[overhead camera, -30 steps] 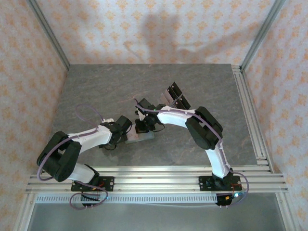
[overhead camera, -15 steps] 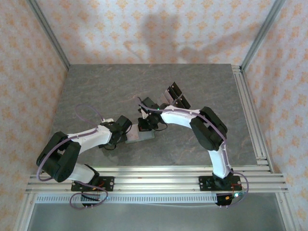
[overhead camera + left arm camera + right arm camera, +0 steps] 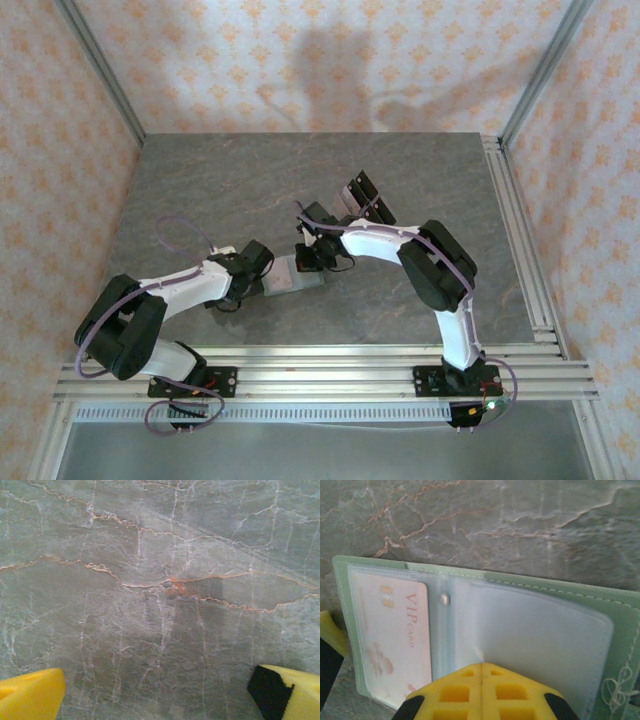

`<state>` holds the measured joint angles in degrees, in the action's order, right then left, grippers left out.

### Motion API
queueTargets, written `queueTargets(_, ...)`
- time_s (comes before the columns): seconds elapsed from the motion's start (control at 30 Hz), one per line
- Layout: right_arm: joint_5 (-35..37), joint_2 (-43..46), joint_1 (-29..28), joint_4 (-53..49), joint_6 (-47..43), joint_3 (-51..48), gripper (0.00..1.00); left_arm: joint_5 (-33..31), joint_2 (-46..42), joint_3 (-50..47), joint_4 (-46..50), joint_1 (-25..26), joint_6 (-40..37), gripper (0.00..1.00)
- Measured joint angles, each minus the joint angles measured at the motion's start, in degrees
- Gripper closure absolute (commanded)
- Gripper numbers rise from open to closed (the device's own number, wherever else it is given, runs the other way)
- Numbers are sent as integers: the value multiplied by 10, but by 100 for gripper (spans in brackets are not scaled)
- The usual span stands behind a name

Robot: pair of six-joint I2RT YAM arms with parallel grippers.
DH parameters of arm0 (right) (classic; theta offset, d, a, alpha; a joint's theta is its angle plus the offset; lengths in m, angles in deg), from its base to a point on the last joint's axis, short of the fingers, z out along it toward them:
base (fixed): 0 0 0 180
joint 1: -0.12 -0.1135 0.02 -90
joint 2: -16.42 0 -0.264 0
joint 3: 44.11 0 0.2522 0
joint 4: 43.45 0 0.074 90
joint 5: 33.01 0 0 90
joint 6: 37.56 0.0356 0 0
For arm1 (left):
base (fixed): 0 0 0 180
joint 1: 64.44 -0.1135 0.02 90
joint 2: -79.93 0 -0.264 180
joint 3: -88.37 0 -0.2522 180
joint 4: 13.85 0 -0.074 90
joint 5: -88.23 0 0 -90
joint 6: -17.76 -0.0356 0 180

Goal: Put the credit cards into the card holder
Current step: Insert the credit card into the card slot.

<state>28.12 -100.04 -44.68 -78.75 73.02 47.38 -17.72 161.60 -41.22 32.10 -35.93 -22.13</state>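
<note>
The empty sleeve's free edge is low against the green cover. My right gripper should stay closed and pull the sleeve along toward the VIP card so that the sleeve bows up.
The card holder lies open on the table, sage green with clear sleeves inside, and appears in the top view as the holder between the two arms. One pale credit card printed "VIP CARD" sits in its left sleeve. My right gripper is shut, its tips together and resting on the middle sleeve beside the snap. In the top view the right gripper hangs over the holder's far right edge. My left gripper stands open over bare table, and in the top view the left gripper is at the holder's left end.
A dark rack with flat pieces stands just behind the right arm. Aluminium rails run along the table's right side and front. One yellow finger of the left gripper shows beside the holder's left edge.
The right gripper has drifted to the right and slightly back, uncovering more of the open holder. It stays shut. The left arm has not moved.
</note>
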Motion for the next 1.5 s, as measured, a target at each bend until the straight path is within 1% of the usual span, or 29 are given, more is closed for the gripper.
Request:
queueTargets(0.33,15,31,7,-3,6,-16,100,0,17,15,10,0,-6,0)
queueTargets(0.57,10,34,7,-6,6,13,100,0,20,19,14,0,-9,0)
queueTargets(1.0,4,-18,1,-10,5,33,100,0,30,28,19,0,-22,0)
queueTargets(1.5,1,-21,-8,-11,6,33,100,0,40,37,25,0,-31,0)
